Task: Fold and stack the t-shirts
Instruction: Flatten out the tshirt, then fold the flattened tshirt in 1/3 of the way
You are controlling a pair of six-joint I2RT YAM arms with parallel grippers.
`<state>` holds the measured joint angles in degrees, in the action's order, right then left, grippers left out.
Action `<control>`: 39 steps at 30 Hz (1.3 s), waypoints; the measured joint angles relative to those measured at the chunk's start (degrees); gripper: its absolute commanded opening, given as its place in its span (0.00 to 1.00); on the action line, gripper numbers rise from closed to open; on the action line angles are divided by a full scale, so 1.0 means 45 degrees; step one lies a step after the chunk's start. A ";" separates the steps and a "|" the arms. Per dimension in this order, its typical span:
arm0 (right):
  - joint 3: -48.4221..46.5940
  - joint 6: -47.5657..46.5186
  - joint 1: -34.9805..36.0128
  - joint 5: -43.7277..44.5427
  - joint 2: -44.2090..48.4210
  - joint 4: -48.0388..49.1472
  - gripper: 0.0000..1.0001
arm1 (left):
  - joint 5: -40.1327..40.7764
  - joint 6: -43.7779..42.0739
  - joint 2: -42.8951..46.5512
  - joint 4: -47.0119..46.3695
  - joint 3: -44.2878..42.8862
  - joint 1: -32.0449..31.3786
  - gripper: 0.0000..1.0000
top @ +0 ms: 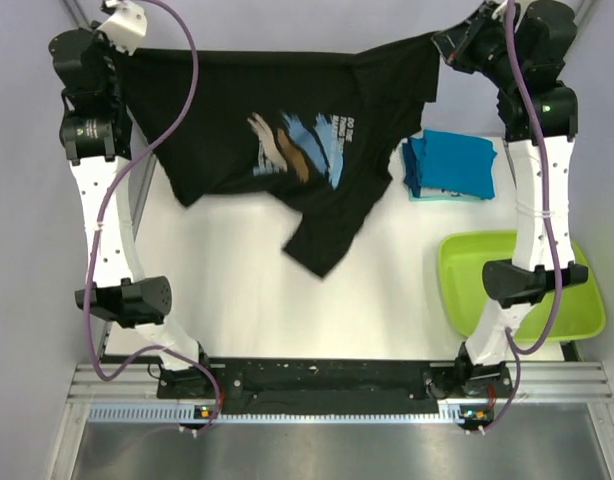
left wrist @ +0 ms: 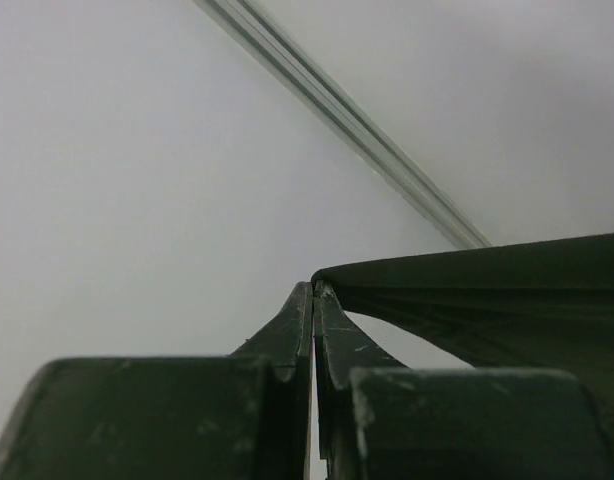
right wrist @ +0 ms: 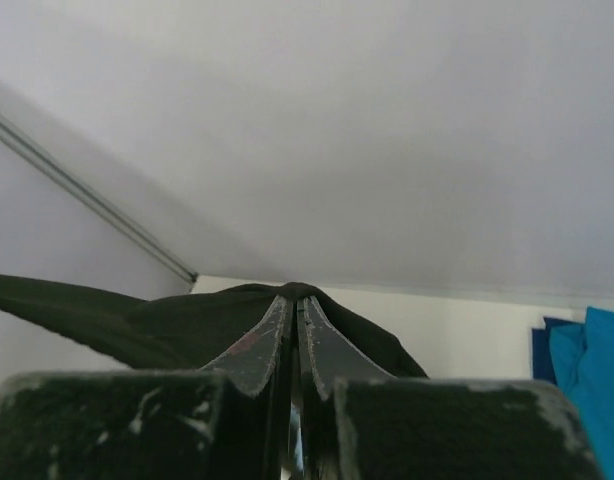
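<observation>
I should move both grippers back and lower the black t-shirt's held edge over the white table's near part (top: 257,300), because the black t-shirt's lower corner (top: 321,258) droops nearer than that edge.
The black t-shirt (top: 287,130) with a tan, light-blue and white streaked print hangs stretched between my two grippers above the far part of the table, its lower corner drooping toward the middle. My left gripper (top: 124,52) is shut on its left top corner; the cloth (left wrist: 487,290) runs off to the right from the tips (left wrist: 315,287). My right gripper (top: 445,42) is shut on its right top corner; the cloth (right wrist: 167,325) drapes over the tips (right wrist: 296,293). A stack of folded teal-blue t-shirts (top: 452,165) lies on the table at the right and shows in the right wrist view (right wrist: 587,360).
A lime-green plastic tub (top: 517,285) sits at the near right, beside the right arm. The white table (top: 227,290) lies below the hanging shirt. Grey walls enclose the left, right and far sides.
</observation>
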<state>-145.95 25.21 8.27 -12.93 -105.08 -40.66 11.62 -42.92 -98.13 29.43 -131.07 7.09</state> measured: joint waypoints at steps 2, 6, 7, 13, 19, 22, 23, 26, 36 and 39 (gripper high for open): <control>-0.0010 0.0204 -0.0034 -0.0141 0.0209 0.0466 0.00 | -0.0053 0.0044 0.0034 -0.0311 -0.0316 0.0112 0.00; 0.0597 0.0223 -0.0010 -0.0413 0.1268 0.1069 0.00 | -0.0452 0.0189 0.0359 -0.0670 -0.0384 0.0568 0.00; 0.1316 0.0219 -0.0015 -0.0495 0.1851 0.1297 0.00 | -0.0680 0.0219 0.0651 -0.0767 -0.0024 0.0729 0.00; 0.8242 0.0287 -0.0015 -0.1273 0.6523 0.1904 0.00 | -0.1787 -0.0136 0.3813 -0.0661 0.4775 0.1127 0.00; 1.6024 0.0544 0.0189 -0.2030 1.1074 0.0981 0.00 | -0.2953 -0.1239 0.7485 0.1379 1.0938 0.1307 0.00; 1.8846 0.0801 0.1001 -0.2191 1.2313 -0.0034 0.00 | -0.3288 -0.1651 0.8432 0.3439 1.3172 0.1355 0.00; 1.9589 0.0918 0.1409 -0.2229 1.2522 -0.0214 0.00 | -0.3351 -0.1768 0.8578 0.4221 1.3886 0.1394 0.00; 2.2105 0.1472 0.2871 -0.2259 1.2900 -0.0588 0.00 | -0.3347 -0.1948 0.8738 0.5421 1.6058 0.1535 0.00; 2.4907 0.2438 0.3473 -0.0724 1.2798 0.0117 0.00 | -0.2123 -0.1889 0.8476 0.4857 1.9836 0.1783 0.00; 2.4640 0.2016 0.3356 -0.0384 1.1429 0.1141 0.00 | -0.2317 -0.1603 0.7786 0.3672 1.9482 0.1787 0.00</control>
<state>-35.07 34.28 23.38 -14.66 -53.65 -35.53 1.19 -50.13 -63.09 45.95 -43.40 15.14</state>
